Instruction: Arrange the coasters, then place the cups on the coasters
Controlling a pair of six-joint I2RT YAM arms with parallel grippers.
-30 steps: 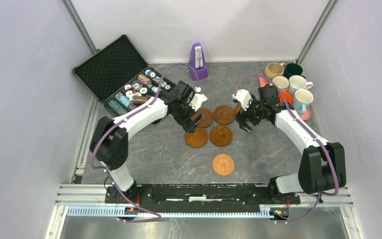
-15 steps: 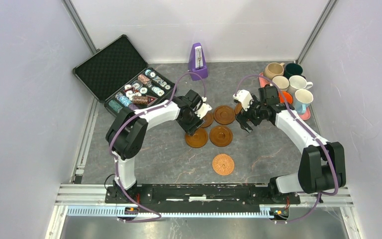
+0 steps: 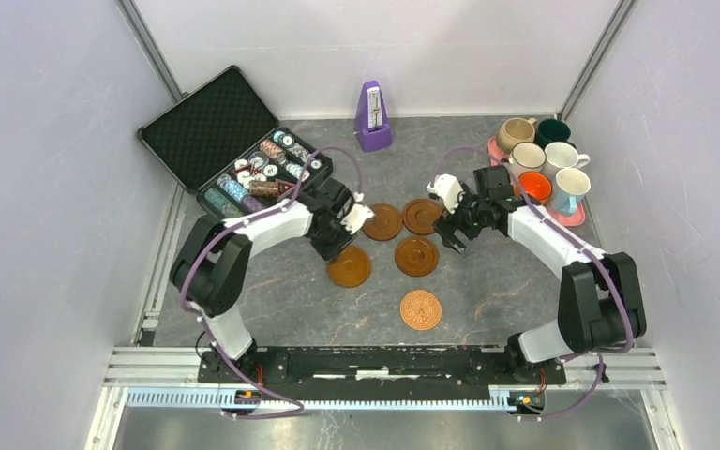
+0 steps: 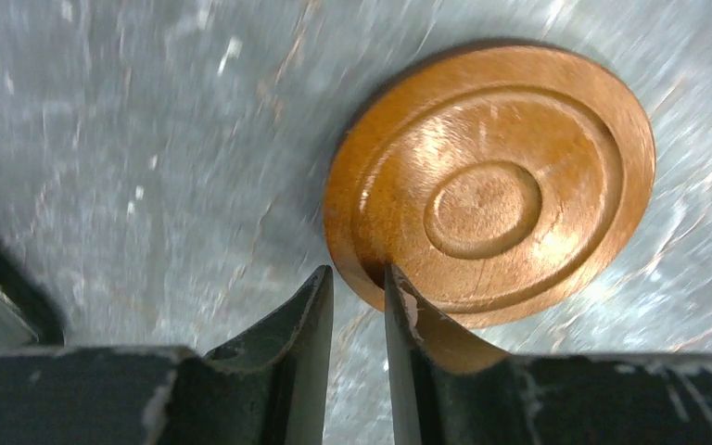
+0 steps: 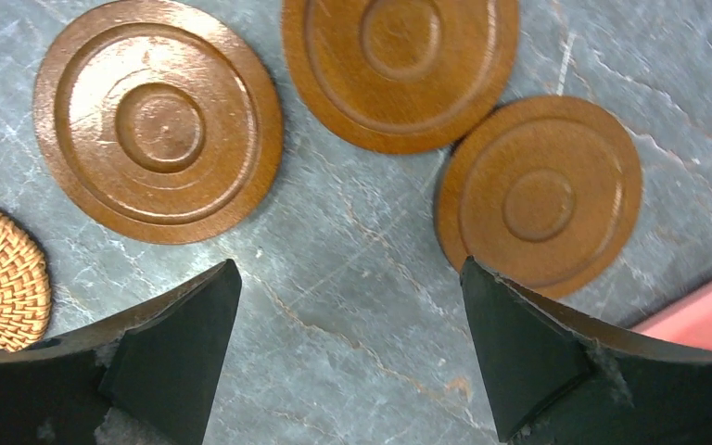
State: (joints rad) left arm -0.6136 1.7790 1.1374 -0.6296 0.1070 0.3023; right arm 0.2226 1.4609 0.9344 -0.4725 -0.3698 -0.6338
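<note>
My right gripper should slide the brown coaster [image 3: 417,256] nearest the woven coaster over next to my left gripper's coaster [image 3: 350,269] in a front row, because it crowds the back coasters.
My left gripper [image 4: 357,273] is shut on the near rim of a brown wooden coaster [image 4: 487,199], one finger outside the rim and one inside. From above, that coaster [image 3: 350,267] lies left of three other coasters [image 3: 382,221] [image 3: 423,216] [image 3: 416,256]. A woven-looking coaster [image 3: 420,308] lies nearer the bases. My right gripper [image 5: 348,269] hangs open over bare table, its right finger tip over the edge of a coaster [image 5: 540,192]. Several cups, among them a tan one [image 3: 516,131] and a light blue one [image 3: 570,187], stand at the back right.
The cups stand on a pink tray [image 3: 577,216] by the right wall. An open black case of poker chips [image 3: 244,155] sits at the back left. A purple metronome [image 3: 372,117] stands at the back middle.
The left gripper has closed on the coaster's rim and pulled it left, away from the other coasters. The right gripper has shifted slightly left and a touch to the front, still open.
</note>
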